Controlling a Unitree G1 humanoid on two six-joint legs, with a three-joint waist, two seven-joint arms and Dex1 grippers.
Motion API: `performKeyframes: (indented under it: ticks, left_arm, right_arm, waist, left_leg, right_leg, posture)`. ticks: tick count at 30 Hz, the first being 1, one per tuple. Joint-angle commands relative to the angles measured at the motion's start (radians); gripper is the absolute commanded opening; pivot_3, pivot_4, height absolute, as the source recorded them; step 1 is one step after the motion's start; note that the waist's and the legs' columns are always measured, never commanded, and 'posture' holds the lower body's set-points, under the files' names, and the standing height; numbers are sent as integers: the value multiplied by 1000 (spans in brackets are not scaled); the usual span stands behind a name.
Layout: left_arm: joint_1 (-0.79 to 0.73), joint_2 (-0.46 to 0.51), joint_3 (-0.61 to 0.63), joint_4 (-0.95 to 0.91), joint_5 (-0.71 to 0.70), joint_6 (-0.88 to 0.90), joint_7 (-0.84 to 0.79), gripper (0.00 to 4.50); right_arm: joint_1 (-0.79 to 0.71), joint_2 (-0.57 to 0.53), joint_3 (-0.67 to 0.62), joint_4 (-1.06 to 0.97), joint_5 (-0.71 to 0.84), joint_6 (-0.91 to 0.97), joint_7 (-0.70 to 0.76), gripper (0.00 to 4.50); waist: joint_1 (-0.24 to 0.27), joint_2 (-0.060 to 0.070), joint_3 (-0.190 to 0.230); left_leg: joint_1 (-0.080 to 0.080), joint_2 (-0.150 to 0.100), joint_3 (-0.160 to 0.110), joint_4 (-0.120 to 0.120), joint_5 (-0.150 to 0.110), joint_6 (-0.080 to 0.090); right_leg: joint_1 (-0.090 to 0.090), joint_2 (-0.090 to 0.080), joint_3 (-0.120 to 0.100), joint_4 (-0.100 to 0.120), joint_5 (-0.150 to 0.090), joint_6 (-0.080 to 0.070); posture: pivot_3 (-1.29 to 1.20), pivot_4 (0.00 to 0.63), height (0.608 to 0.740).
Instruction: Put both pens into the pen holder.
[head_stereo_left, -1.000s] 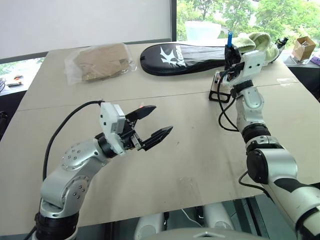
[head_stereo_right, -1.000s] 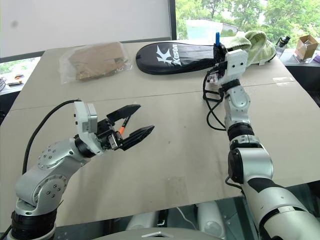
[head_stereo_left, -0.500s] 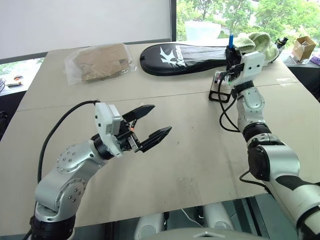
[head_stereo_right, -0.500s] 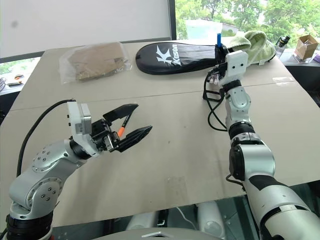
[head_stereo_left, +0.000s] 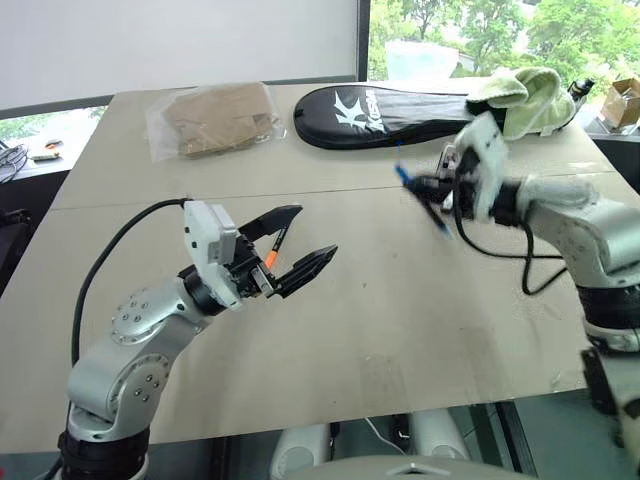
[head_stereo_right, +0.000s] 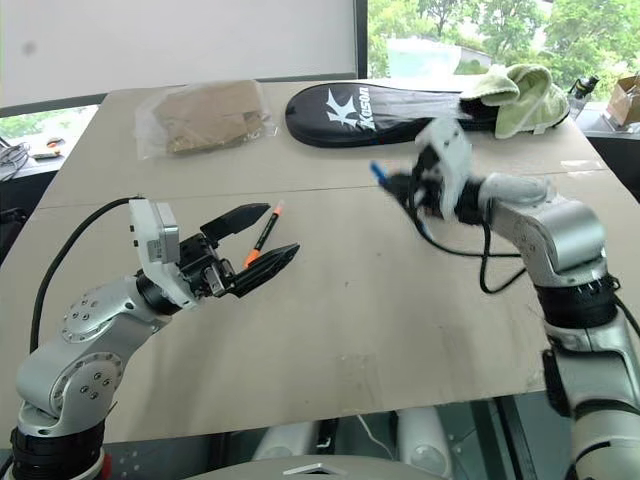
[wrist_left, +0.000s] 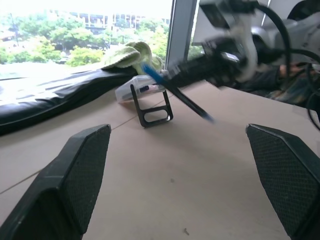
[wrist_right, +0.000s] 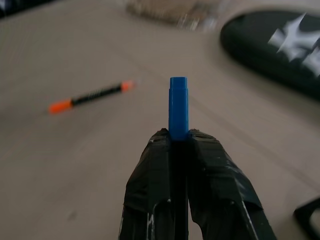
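Note:
Next, my right gripper tips the blue-capped pen (head_stereo_left: 403, 174) upright with its cap on top, over the pen holder (wrist_left: 136, 90), before it lets go, because the pen slants across the ends of my right gripper's fingers.
My right gripper (head_stereo_left: 428, 188) is shut on the blue-capped pen (head_stereo_left: 403, 176), holding it above the table right of centre, with its cap (wrist_right: 178, 106) sticking out past the fingertips toward the left. On the table lies the orange-ended pen (head_stereo_left: 272, 244), just behind my left gripper (head_stereo_left: 313, 232), which hovers open and empty. The pen holder (wrist_left: 136, 90), white with a black base frame (wrist_left: 154, 109), stands behind the held pen in the left wrist view. In the eye views my right hand covers it.
At the back of the table lie a long black racket case (head_stereo_left: 400, 105), a clear bag with brown contents (head_stereo_left: 215, 118) and a pale green towel (head_stereo_left: 525, 95). A cardboard box (head_stereo_left: 625, 100) stands beyond the right edge.
My right gripper has swung down and back from over the holder toward the table's middle, carrying the blue pen, which was upright and now points left. The left arm kept still.

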Motion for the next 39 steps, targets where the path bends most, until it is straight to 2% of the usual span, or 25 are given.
performKeyframes:
  ticks: [1,6,8,9,10,12,14,17,22,25,30,32,34,39]
  left_arm:
    - [-6,12,8,-6,-8,-13,-19,4500]
    - [12,42,0,-4,7,-16,-64,4500]
    - [18,52,4,-3,10,-18,-74,4500]
    - [20,54,6,-3,10,-18,-75,4500]
    - [23,55,9,-5,10,-18,-76,4500]
    - [30,57,12,-10,9,-17,-74,4500]
    - [36,58,13,-14,8,-16,-72,4500]
    - [40,59,12,-13,10,-19,-74,4500]
    - [23,60,0,4,12,-20,-82,4500]
    - [20,61,0,9,13,-20,-88,4500]
    - [17,57,-7,13,18,-21,-95,4500]
    - [20,54,-5,11,19,-22,-91,4500]
    - [29,49,2,4,21,-23,-80,4500]
    - [54,38,12,-9,28,-29,-61,4500]
  right_arm:
    - [28,-33,95,8,-46,37,44,83]
    - [29,-22,234,98,-157,-36,93,83]
    - [31,-19,274,124,-192,-67,117,927]
    - [33,-19,287,132,-208,-80,131,927]
    - [36,-21,294,134,-222,-87,136,1552]
    - [30,-50,333,116,-275,-107,156,2223]
    - [9,-97,391,73,-334,-50,161,3191]
    - [-36,-118,424,37,-342,67,171,3191]
    - [-127,0,402,146,-304,294,131,3191]
    - [-153,30,424,187,-320,319,116,2438]
    - [-158,66,467,208,-336,343,93,124]
    - [-149,61,444,189,-341,311,90,47]
    - [-127,61,342,151,-340,242,63,47]
    - [-88,229,-170,95,-72,90,105,47]
  waist:
    - [-2,0,0]
    - [-3,0,0]
    - [-2,0,0]
    - [-2,-1,0]
    - [-2,-2,-1]
    - [-3,-3,-2]
    - [-2,-3,-2]
    - [5,-3,-2]
    - [6,-5,-3]
    - [0,-7,-4]
    - [-2,-8,-5]
    - [-3,-9,-5]
    - [-2,-9,-6]
    - [-7,-6,0]
  left_leg:
    - [0,0,0,0,0,0]
    - [0,0,1,1,0,0]
    - [0,0,1,1,0,0]
    - [0,0,1,1,0,0]
    - [0,0,0,1,0,0]
    - [1,1,0,1,0,0]
    - [2,1,1,1,0,0]
    - [4,0,0,3,0,0]
    - [7,0,-2,2,0,0]
    - [9,1,-2,2,0,0]
    - [10,1,-2,2,0,0]
    - [12,1,-2,1,0,0]
    - [12,1,-2,1,0,0]
    - [11,1,-1,1,0,0]
  right_leg:
    - [0,0,0,0,0,0]
    - [0,2,1,0,1,2]
    - [0,2,1,0,1,2]
    - [0,2,1,0,2,3]
    - [0,2,1,0,2,4]
    - [1,2,1,0,2,4]
    - [1,2,1,0,1,2]
    - [4,1,0,1,0,1]
    - [8,1,-1,0,0,0]
    - [9,1,-1,0,0,0]
    - [10,1,-1,0,0,0]
    - [12,2,-1,0,0,0]
    - [12,1,-1,0,0,0]
    - [11,2,0,0,0,1]
  posture:
    - [0,150,740]
    - [0,150,740]
    - [0,150,740]
    - [0,150,740]
    - [0,150,740]
    - [0,150,740]
    - [0,150,740]
    - [0,150,740]
    - [0,150,740]
    - [0,150,740]
    - [0,150,740]
    - [0,150,740]
    - [0,150,740]
    - [0,150,740]
